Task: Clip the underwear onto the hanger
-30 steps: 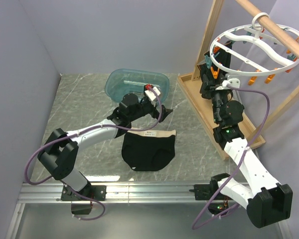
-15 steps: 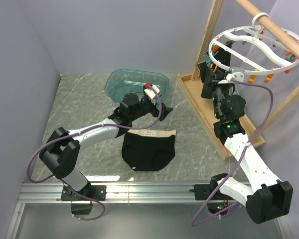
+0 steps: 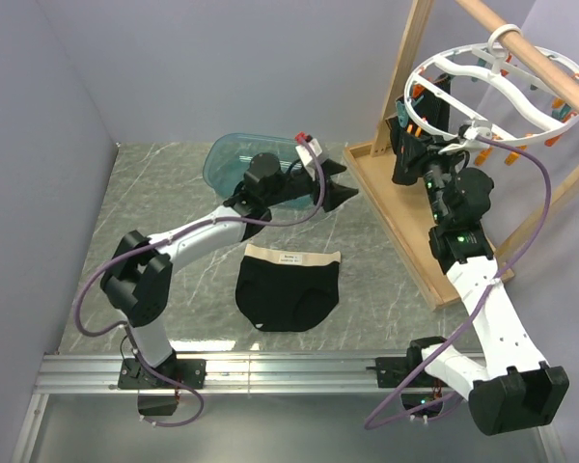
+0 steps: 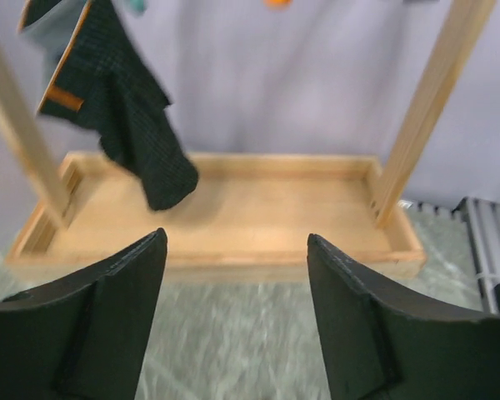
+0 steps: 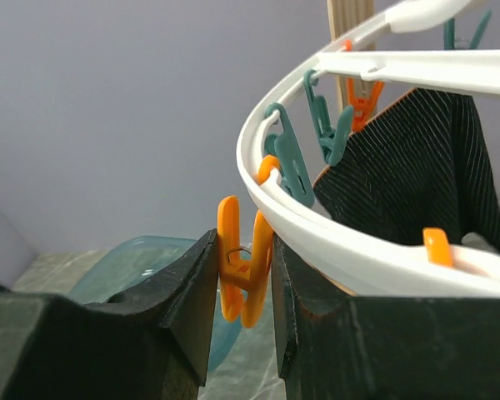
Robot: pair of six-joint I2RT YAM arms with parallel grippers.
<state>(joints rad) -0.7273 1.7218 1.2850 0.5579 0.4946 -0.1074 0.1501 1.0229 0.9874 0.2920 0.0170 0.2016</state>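
Note:
The orange clip's handles [image 5: 229, 218] are spread above the fingers of the robot's right gripper, so the left gripper should hold the orange clip's lower end [image 5: 243, 310] while the right gripper squeezes those handles.
The underwear [image 3: 288, 289], black with a cream waistband, lies flat on the table in front of the arms. The white ring hanger [image 3: 507, 92] hangs by its hook from the wooden pole. My right gripper [image 3: 412, 135] is raised at the ring's left rim [image 5: 358, 242]; its jaws [image 5: 242, 242] are closed on a dangling orange clip [image 5: 243, 271]. Teal clips [image 5: 287, 162] hang just above it. My left gripper [image 3: 343, 190] is open and empty, held above the table beyond the underwear, and faces the rack; its fingers [image 4: 117, 292] frame the rack's base.
A narrow black garment [image 5: 417, 167] hangs clipped from the hanger and also shows in the left wrist view [image 4: 125, 108]. The wooden rack's tray base [image 3: 405, 217] stands at the right, with uprights [image 4: 429, 100]. A teal basin [image 3: 234, 159] sits at the back.
My left gripper rose from beside the waistband and swung up and right toward the rack. My right gripper moved up to the hanger rim and closed on the orange clip.

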